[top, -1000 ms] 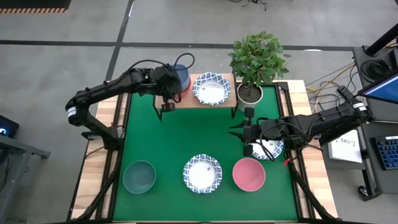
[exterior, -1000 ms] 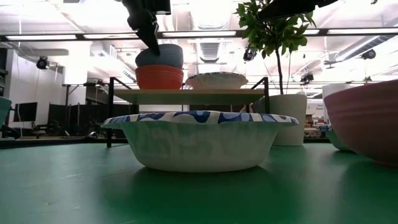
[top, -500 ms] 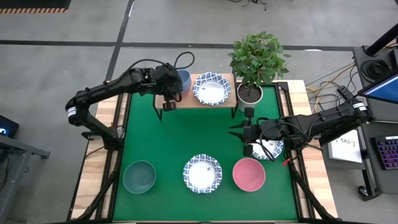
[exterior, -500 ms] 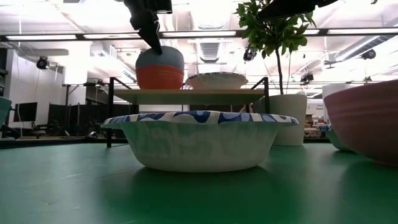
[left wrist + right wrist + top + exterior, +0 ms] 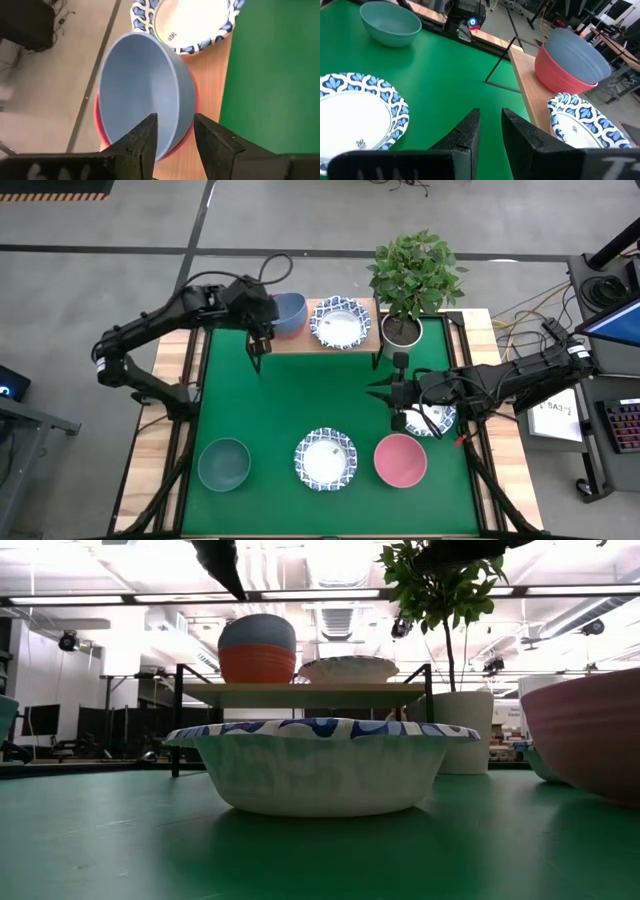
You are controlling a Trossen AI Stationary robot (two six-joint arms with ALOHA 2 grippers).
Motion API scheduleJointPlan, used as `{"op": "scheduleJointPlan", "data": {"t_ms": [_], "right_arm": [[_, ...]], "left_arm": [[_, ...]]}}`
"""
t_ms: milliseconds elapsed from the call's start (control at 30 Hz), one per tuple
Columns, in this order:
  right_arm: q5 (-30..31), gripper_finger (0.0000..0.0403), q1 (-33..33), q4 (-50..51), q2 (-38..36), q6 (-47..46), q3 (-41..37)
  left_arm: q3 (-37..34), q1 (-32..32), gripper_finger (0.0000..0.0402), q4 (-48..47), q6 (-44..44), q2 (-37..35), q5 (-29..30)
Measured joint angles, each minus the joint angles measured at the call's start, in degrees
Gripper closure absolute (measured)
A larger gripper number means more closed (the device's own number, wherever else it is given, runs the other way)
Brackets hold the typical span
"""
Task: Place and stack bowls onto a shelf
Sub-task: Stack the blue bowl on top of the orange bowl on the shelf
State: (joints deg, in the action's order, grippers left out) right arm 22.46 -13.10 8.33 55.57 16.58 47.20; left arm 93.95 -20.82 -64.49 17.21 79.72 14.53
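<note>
The blue bowl (image 5: 291, 310) sits tilted in the red bowl with one raised rim (image 5: 176, 89), so I expect the blue bowl to tip level and settle when I push it.
A blue bowl (image 5: 288, 313) sits nested in a red bowl (image 5: 257, 664) at the left end of the shelf's wooden top (image 5: 300, 343). A white bowl with a blue patterned rim (image 5: 340, 322) stands beside them on the shelf. My left gripper (image 5: 258, 352) is open. It hangs above and just left of the stack, clear of the blue bowl's rim (image 5: 175, 100); in the low view its tip (image 5: 225, 562) is well above it. My right gripper (image 5: 378, 391) hovers over the table's right middle with a narrow gap between its fingers and holds nothing.
On the green table stand a teal bowl (image 5: 223, 464), a patterned bowl (image 5: 325, 459) and a pink bowl (image 5: 400, 460) along the near edge. Another patterned bowl (image 5: 437, 420) lies under my right arm. A potted plant (image 5: 402, 328) stands at the shelf's right end.
My left gripper has let go of the blue bowl's rim, risen and drawn back toward the table's left edge. The blue bowl, first held at the red one's rim, has settled slightly lower into it and now sits nested there.
</note>
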Motion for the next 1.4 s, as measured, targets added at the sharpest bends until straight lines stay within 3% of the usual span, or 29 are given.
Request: {"op": "scheduleJointPlan", "data": {"t_ms": [233, 367, 500, 633, 767, 1100, 1400], "right_arm": [[0.0, 0.0335, 0.0, -0.6, 0.0, 0.0, -0.2], [0.0, 0.0335, 0.0, -0.6, 0.0, 0.0, -0.3], [0.0, 0.0335, 0.0, -1.1, 0.0, 0.3, -0.3], [0.0, 0.0335, 0.0, -1.3, 0.0, 0.5, -0.3], [0.0, 0.0335, 0.0, -1.4, 0.0, 0.6, -0.3], [0.0, 0.0335, 0.0, -1.3, 0.0, 1.0, -0.3], [0.0, 0.0335, 0.0, -1.3, 0.0, 1.1, -0.3]], "left_arm": [[-6.2, 0.0, 0.0330, 14.5, -0.3, -9.3, -1.1], [-16.8, 0.0, 0.0365, 28.5, -1.9, -16.9, -6.3], [-30.2, -0.1, 0.0393, 43.9, -2.7, -22.7, -6.4], [-40.6, -0.6, 0.0399, 59.1, -2.8, -24.7, -4.6], [-46.1, -0.9, 0.0401, 68.9, -3.2, -23.2, -4.5], [-41.4, -1.5, 0.0401, 70.2, -3.0, -14.1, -4.4], [-36.5, -2.9, 0.0402, 63.7, -4.4, -9.0, -3.0]]}}
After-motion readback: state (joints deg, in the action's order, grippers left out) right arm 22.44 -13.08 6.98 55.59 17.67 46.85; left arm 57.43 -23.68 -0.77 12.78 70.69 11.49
